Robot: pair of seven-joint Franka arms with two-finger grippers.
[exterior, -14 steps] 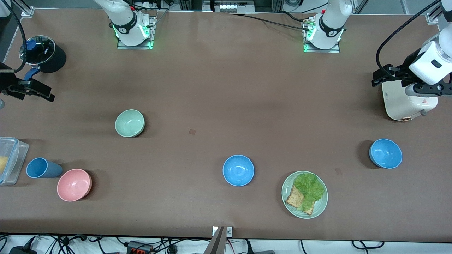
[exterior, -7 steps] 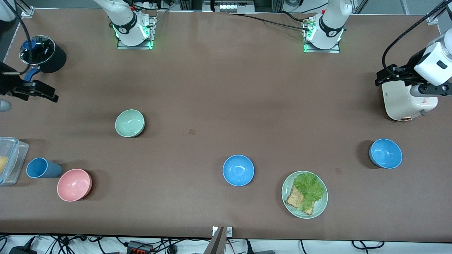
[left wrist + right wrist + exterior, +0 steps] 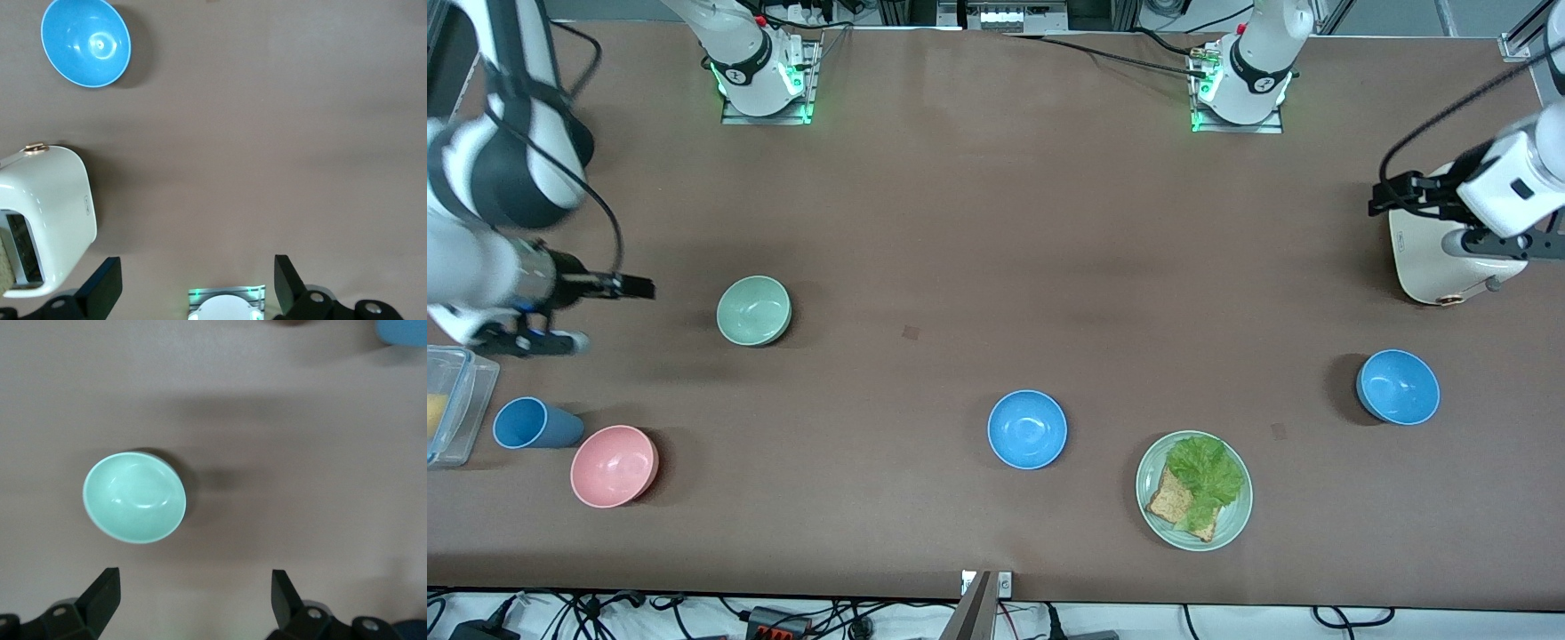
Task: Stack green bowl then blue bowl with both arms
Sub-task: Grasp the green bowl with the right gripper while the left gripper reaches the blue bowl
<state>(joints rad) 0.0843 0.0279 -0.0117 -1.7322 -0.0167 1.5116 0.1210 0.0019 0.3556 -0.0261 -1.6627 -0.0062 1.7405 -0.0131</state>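
Note:
I see that the green bowl is empty and has a wide opening (image 3: 753, 309) like the blue bowl's (image 3: 1398, 386). The blue bowl will nest deep inside it when I stack them.
The green bowl (image 3: 754, 310) stands upright on the table toward the right arm's end; it also shows in the right wrist view (image 3: 135, 497). One blue bowl (image 3: 1027, 428) sits near the middle of the table, nearer the front camera. A second blue bowl (image 3: 1398, 387) sits toward the left arm's end and shows in the left wrist view (image 3: 85, 41). My right gripper (image 3: 636, 287) (image 3: 193, 593) is open and empty, up over the table just beside the green bowl. My left gripper (image 3: 1383, 196) is open and empty, up beside a white appliance (image 3: 197, 273).
The white appliance (image 3: 1440, 258) stands at the left arm's end (image 3: 47, 213). A green plate (image 3: 1232, 524) holds lettuce and toast beside the middle blue bowl. A pink bowl (image 3: 615, 465), a blue cup (image 3: 532, 423) and a clear container (image 3: 449, 404) sit at the right arm's end.
My right arm has swung in from the table's end, and its gripper now points at the green bowl from close by. My left gripper has barely shifted. No bowl has moved.

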